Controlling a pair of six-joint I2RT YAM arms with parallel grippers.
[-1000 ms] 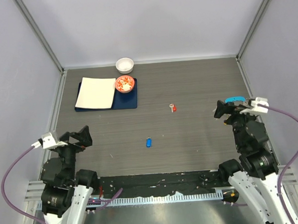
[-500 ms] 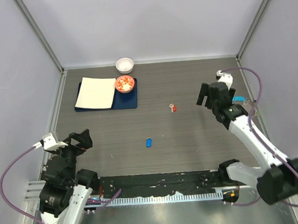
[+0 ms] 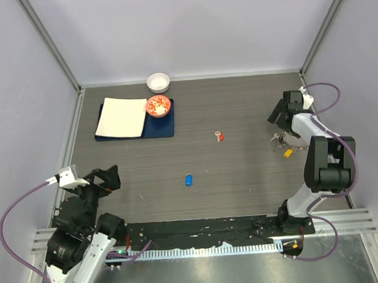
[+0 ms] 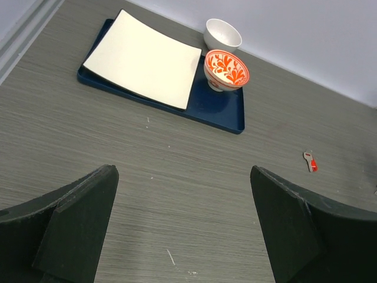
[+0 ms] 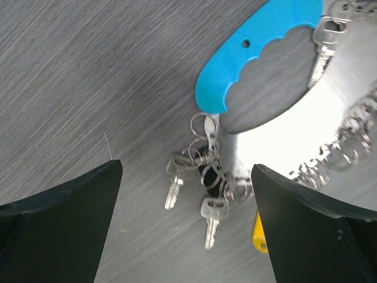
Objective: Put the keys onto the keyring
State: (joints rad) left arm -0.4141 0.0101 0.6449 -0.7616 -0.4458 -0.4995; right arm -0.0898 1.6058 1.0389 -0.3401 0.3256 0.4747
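Note:
The keyring [image 3: 295,141] is near the side wall and away from the red-capped key, so the robot's right gripper should first move the keyring toward the middle of the table [image 3: 263,142].
The keyring [image 5: 207,174] lies on the table at the far right, a bunch of silver keys with a curved light-blue strip [image 5: 259,41] and a yellow tag [image 5: 260,236]. My right gripper [image 5: 185,227] hangs open just above it, and the bunch shows between its fingers. From above, the right gripper [image 3: 281,114] is just behind the keyring [image 3: 281,140]. The red-capped key [image 3: 220,136] lies mid-table, also seen as the red key [image 4: 310,162] in the left wrist view. The blue-capped key [image 3: 188,179] lies nearer the front. My left gripper [image 3: 105,179] stays open at the front left, holding nothing.
At the back left a dark blue tray [image 3: 164,130] carries a cream square plate [image 3: 122,117] and a red patterned bowl [image 3: 158,106]. A white bowl [image 3: 158,82] sits behind it. Grey walls enclose the table on three sides; the right wall is close to the keyring.
My right arm has swung from the front right out to the far right, ending over the keyring. Left arm and both loose keys have hardly moved.

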